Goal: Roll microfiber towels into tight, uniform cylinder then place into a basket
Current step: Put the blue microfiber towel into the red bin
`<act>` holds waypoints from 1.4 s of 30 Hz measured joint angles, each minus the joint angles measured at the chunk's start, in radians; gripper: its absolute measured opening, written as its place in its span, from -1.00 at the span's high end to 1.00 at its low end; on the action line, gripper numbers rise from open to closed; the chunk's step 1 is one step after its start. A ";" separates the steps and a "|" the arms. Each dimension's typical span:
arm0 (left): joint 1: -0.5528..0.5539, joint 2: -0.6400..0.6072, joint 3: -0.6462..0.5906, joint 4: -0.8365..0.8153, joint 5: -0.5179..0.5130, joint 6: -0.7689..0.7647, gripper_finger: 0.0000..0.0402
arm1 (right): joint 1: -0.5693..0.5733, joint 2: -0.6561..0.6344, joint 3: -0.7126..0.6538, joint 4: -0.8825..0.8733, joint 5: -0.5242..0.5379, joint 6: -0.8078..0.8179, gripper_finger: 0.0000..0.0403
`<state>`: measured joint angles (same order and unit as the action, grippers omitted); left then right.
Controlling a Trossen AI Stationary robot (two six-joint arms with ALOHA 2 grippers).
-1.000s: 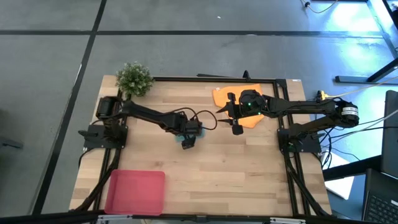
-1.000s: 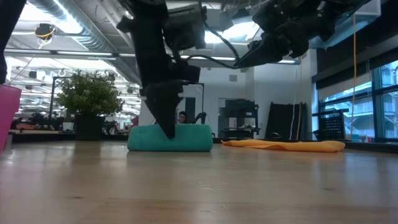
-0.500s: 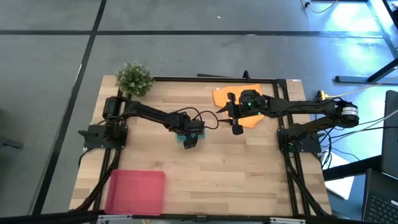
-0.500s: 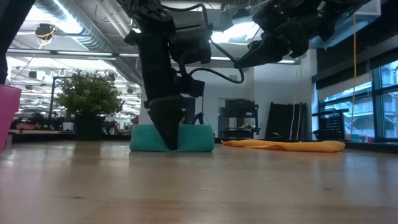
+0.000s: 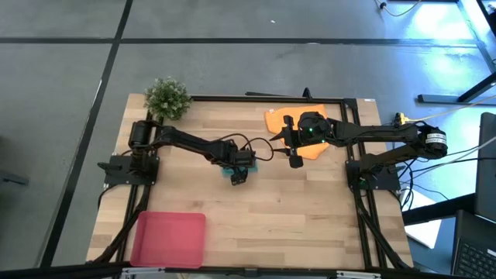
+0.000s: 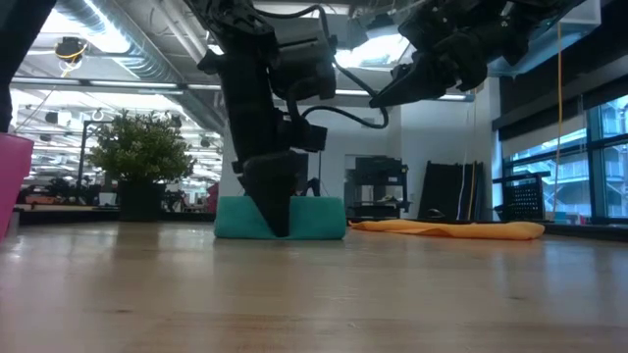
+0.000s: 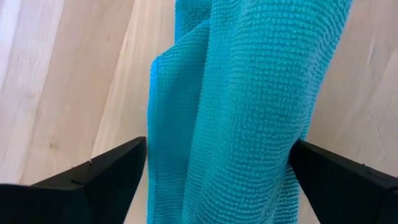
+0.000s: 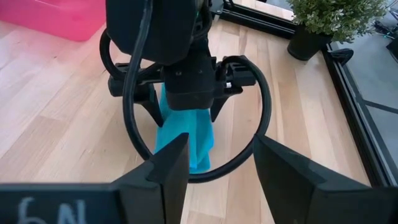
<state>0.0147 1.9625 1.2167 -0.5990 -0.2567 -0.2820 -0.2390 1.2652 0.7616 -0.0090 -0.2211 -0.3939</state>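
Note:
I expect the teal roll to squeeze narrow but stay together when I lift and carry it, because a loose flap shows beside the rounded fold.
The teal towel lies rolled into a cylinder on the table's middle, its length running left to right. My left gripper points steeply down over it, open, one finger on the roll's near side and one on its far side. The orange towel lies spread flat at the far right. My right gripper hangs above the orange towel's near edge, open and with nothing between its fingers. The red-pink basket sits at the near left corner. My left gripper straddles the teal roll from above, a little left of its middle, fingers lying across it. Both fingertips rest against the roll's long sides with the jaws wide apart. The roll lies on the table along its whole length.
A small potted plant stands at the far left corner. A black frame borders the table. Bare wood lies between the roll and the basket.
My left gripper has come down over the teal roll until its fingers stand on either side of it. Gripper and roll have shifted a little toward the table's right edge; the roll stays on the wood. The jaws have kept their width.

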 joint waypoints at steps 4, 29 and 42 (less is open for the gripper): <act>0.000 0.000 0.000 0.001 0.010 -0.022 -0.73 | 0.000 0.000 0.000 0.000 0.000 0.000 0.12; -0.006 -0.009 -0.001 -0.018 0.114 -0.020 0.92 | 0.000 0.000 0.000 0.000 0.000 0.000 0.12; -0.058 -0.145 -0.006 -0.131 0.118 -0.061 0.98 | 0.000 0.000 0.000 0.000 0.000 0.000 0.12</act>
<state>-0.0438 1.8171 1.2103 -0.7297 -0.1391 -0.3427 -0.2386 1.2652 0.7616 -0.0093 -0.2211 -0.3939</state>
